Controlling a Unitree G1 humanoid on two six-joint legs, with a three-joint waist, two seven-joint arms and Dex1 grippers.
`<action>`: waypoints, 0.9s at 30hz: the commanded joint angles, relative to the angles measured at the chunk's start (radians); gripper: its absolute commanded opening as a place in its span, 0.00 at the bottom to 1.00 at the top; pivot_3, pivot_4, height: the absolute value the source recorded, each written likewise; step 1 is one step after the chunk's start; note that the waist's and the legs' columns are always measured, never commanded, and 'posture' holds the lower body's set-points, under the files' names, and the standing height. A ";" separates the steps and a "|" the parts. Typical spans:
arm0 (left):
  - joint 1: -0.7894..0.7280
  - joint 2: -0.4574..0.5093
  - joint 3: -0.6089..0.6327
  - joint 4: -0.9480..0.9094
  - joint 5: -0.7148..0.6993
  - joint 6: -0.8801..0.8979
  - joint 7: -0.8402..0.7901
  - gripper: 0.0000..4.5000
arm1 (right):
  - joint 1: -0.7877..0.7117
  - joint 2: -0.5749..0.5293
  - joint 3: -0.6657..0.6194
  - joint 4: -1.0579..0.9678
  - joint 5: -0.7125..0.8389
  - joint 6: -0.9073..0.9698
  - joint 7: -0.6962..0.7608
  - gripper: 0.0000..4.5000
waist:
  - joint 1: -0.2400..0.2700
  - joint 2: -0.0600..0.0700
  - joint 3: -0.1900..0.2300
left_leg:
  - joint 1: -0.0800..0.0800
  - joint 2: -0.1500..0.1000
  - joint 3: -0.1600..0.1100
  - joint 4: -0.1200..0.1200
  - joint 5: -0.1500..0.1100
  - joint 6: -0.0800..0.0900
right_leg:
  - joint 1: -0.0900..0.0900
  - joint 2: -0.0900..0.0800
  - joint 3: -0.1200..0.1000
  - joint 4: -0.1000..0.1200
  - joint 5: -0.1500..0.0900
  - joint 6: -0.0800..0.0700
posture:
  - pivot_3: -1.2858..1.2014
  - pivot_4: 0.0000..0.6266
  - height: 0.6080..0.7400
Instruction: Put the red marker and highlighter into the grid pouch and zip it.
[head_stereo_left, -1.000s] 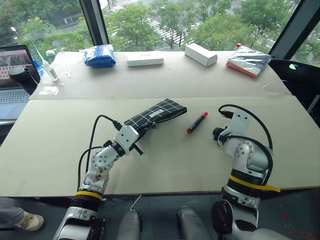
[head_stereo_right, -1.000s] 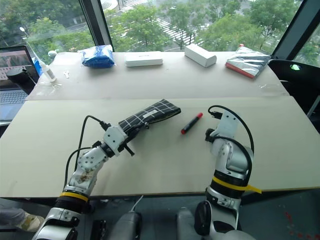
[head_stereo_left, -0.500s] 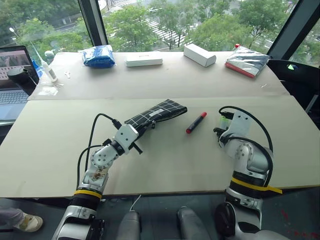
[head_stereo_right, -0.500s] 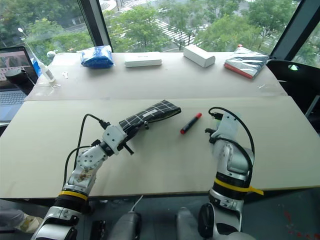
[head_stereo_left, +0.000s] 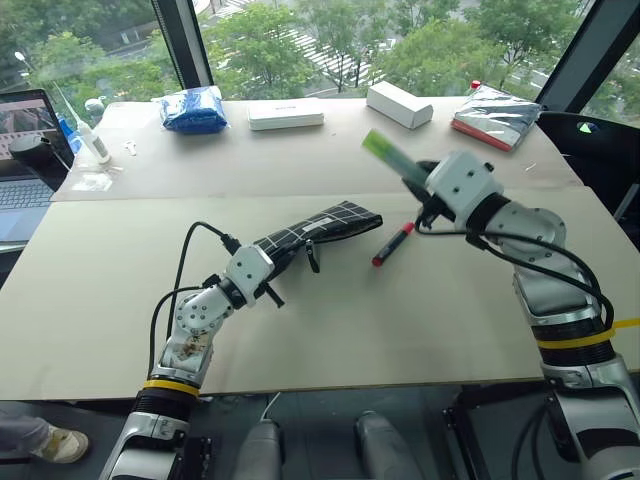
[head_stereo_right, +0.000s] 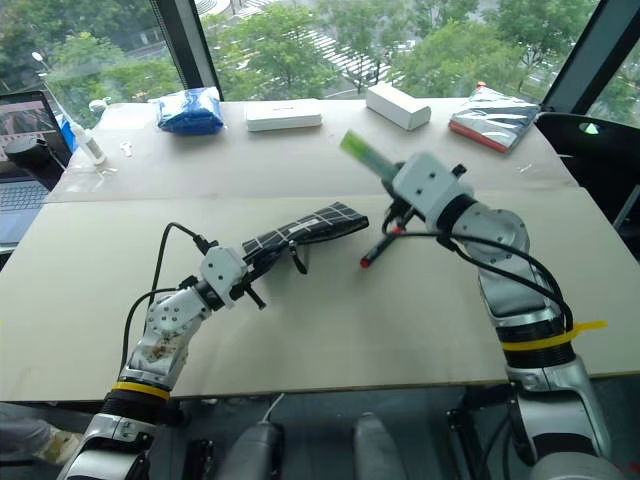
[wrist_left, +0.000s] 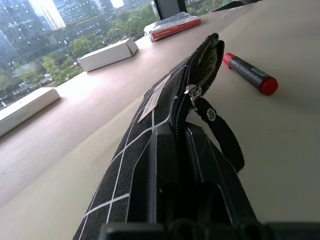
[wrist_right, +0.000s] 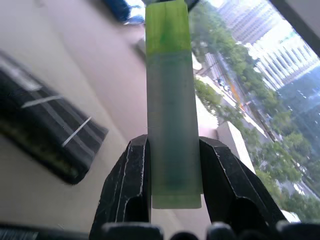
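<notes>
The robot's right gripper should tilt the highlighter down level before sliding it in, because the highlighter's lime cap (head_stereo_left: 376, 144) points up, high above the grid pouch's open end (head_stereo_left: 370, 227).
The grid pouch (head_stereo_left: 322, 227) lies slanted on the near table, black with white lines, its far end gaping open (wrist_left: 207, 56). My left gripper (head_stereo_left: 276, 260) is shut on the pouch's near end, beside the zipper cord (wrist_left: 220, 135). The red marker (head_stereo_left: 393, 244) lies on the table just right of the pouch's open end. My right gripper (head_stereo_left: 418, 184) hangs above the marker, shut on the highlighter (head_stereo_left: 386, 156). The pale green highlighter (wrist_right: 172, 100) sticks out past the fingers (wrist_right: 134, 165), lime cap foremost, pointing up and to the left.
On the far table stand a blue bundle (head_stereo_left: 195, 108), two white boxes (head_stereo_left: 286, 114) (head_stereo_left: 399, 104) and a silver-and-red packet (head_stereo_left: 497, 115). A laptop (head_stereo_left: 25, 150) and a small bottle (head_stereo_left: 95, 135) sit at the far left.
My right arm has risen from low at the table's near right, carrying the highlighter up and leftward to above the red marker. The left gripper and pouch have stayed put.
</notes>
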 joint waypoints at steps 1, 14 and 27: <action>0.002 0.008 0.013 -0.048 -0.013 0.009 0.000 0.00 | 0.015 -0.049 0.017 0.003 0.004 -0.170 0.110 0.22 | 0.001 0.000 0.000 | 0.000 0.000 0.000 0.000 0.000 0.000 | 0.000 0.000 0.000 0.000 0.000 0.000 | 0.52 0.24 1.00; 0.003 -0.001 0.003 -0.051 0.000 0.008 0.008 0.00 | 0.032 -0.012 0.003 0.059 -0.018 -0.176 0.175 0.22 | 0.004 0.000 0.000 | 0.001 0.000 0.000 0.001 0.000 0.000 | 0.001 0.001 0.000 0.001 0.001 -0.001 | 0.52 0.24 1.00; 0.001 -0.004 -0.002 -0.022 0.012 -0.017 0.008 0.00 | -0.032 -0.015 -0.002 0.168 -0.061 -0.102 0.167 0.22 | 0.017 0.000 0.000 | 0.001 0.000 0.000 0.002 0.000 0.000 | 0.001 0.001 0.000 0.002 0.001 -0.001 | 0.52 0.24 1.00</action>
